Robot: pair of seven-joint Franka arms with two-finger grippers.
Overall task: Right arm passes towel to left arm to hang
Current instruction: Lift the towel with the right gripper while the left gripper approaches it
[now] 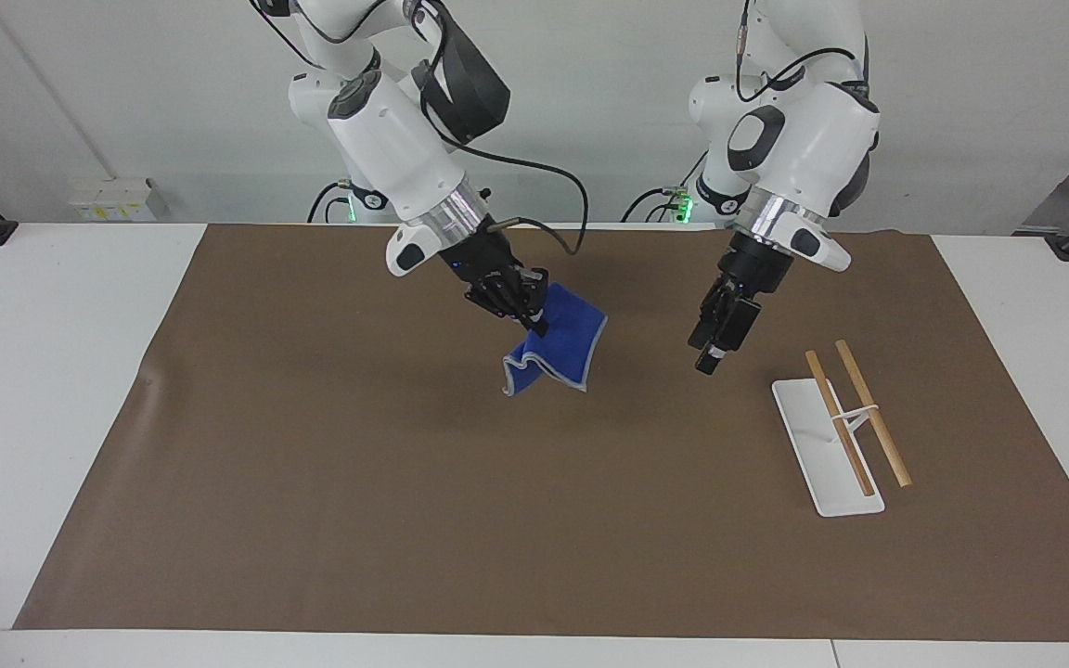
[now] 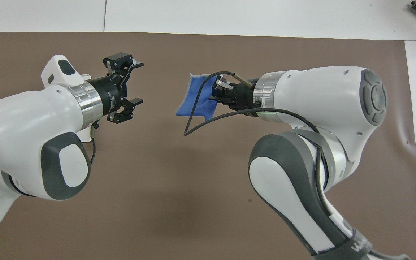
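Note:
The loose side of the towel is hanging across a gap (image 2: 161, 93) from my open left gripper. My right gripper should lift the towel a little while my left gripper comes in to take that side (image 2: 187, 97).
The towel (image 1: 560, 351) is a small blue cloth with a pale grey border. It hangs from my right gripper (image 1: 533, 323), which is shut on its upper edge and holds it in the air over the middle of the brown mat. In the overhead view the towel (image 2: 195, 102) hangs off the right gripper (image 2: 216, 87) toward the left arm. My left gripper (image 1: 707, 362) is in the air over the mat, between the towel and the rack. It is open and empty, its jaws spread and facing the towel across a gap (image 2: 139, 83).
A white rack (image 1: 833, 456) with two wooden rods (image 1: 871, 412) stands on the brown mat (image 1: 312, 510) toward the left arm's end. In the overhead view the left arm hides it. A black cable (image 2: 193, 121) loops from the right wrist.

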